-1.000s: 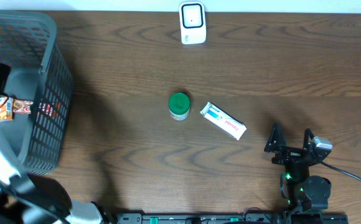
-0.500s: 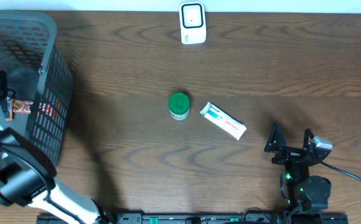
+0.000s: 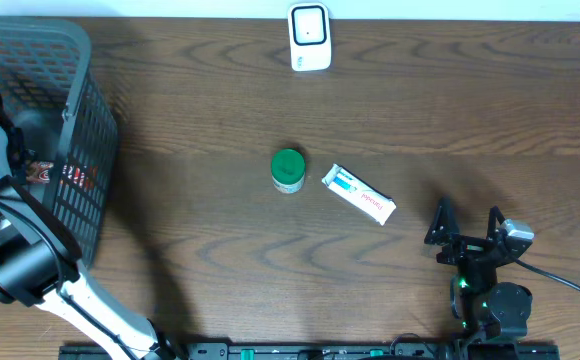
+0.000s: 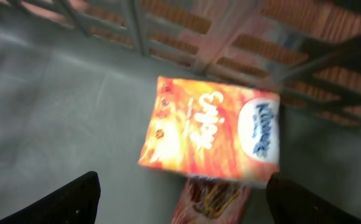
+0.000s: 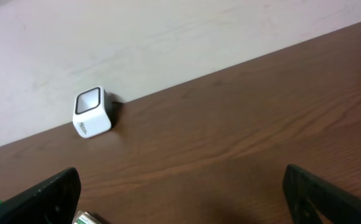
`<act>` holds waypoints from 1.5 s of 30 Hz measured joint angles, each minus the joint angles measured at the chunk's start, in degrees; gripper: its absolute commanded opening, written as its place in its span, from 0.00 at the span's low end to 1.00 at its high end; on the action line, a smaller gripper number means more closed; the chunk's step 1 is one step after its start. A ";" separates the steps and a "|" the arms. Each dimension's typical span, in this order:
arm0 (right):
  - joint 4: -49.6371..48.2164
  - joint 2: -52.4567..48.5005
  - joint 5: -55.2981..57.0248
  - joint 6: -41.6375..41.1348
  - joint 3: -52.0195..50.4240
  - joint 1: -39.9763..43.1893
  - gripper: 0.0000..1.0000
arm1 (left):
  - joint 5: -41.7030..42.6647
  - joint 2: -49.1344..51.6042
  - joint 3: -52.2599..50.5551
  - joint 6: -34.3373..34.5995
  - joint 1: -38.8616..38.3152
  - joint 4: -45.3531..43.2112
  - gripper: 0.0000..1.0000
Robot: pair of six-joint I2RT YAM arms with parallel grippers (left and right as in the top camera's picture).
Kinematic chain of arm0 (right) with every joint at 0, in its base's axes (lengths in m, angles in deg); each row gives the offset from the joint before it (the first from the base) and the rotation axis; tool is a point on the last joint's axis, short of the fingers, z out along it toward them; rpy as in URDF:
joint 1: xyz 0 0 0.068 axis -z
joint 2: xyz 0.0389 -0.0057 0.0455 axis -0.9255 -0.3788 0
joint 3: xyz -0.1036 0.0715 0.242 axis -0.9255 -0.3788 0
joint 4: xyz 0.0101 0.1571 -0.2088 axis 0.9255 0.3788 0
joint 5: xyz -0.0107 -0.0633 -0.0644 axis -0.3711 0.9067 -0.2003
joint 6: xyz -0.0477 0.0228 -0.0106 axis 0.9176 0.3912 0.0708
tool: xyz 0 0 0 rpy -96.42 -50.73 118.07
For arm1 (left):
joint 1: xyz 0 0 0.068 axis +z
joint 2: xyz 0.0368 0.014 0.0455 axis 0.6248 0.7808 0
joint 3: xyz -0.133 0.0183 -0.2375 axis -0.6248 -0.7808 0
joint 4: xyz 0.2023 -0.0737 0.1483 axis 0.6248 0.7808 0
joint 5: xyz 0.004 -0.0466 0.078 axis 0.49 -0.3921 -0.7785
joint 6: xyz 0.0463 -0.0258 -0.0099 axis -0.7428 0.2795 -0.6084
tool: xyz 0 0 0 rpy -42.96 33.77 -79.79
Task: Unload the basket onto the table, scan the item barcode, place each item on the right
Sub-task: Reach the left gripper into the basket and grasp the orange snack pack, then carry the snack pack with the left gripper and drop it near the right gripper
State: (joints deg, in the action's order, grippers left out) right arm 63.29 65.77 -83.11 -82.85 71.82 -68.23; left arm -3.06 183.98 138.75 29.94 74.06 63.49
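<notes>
My left gripper goes on forward before it closes on the orange packet (image 4: 208,127), because that tissue packet lies over the red-brown packet (image 4: 211,180), ahead of the gripper's open fingers.
In the left wrist view my left gripper (image 4: 183,208) hangs open inside the grey basket (image 3: 80,120), just above its floor. An orange tissue packet (image 4: 213,132) lies flat ahead of the fingertips. A red-brown packet (image 4: 215,198) pokes out from under it, between the two open fingers, and neither finger touches it. The white barcode scanner (image 3: 309,37) stands at the table's far edge and shows in the right wrist view as the scanner (image 5: 92,112). My right gripper (image 3: 467,228) rests open near the front right with nothing in it.
A green-lidded jar (image 3: 288,170) and a white toothpaste box (image 3: 359,193) lie mid-table. The basket's lattice wall (image 4: 230,37) rises just behind the orange packet. The left arm (image 3: 10,260) leans over the basket's front rim.
The left arm has swung deeper into the basket and lowered toward the packets, now covering most of them from above. The right arm has not moved.
</notes>
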 measured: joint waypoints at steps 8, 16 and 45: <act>0.00 0.00 0.00 0.00 0.00 0.00 0.99 | -0.68 2.05 0.00 0.28 1.16 -1.86 0.86; -0.02 0.00 0.00 0.00 -0.02 0.00 0.99 | -0.85 4.39 0.00 -0.07 0.92 -3.74 0.69; 0.00 0.00 0.00 0.00 -0.02 0.00 0.99 | 42.34 -39.67 0.22 -20.11 -4.72 6.91 0.20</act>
State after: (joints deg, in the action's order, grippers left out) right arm 63.29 65.77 -83.11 -82.85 71.80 -68.23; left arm 39.27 144.31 138.97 9.83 69.34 70.40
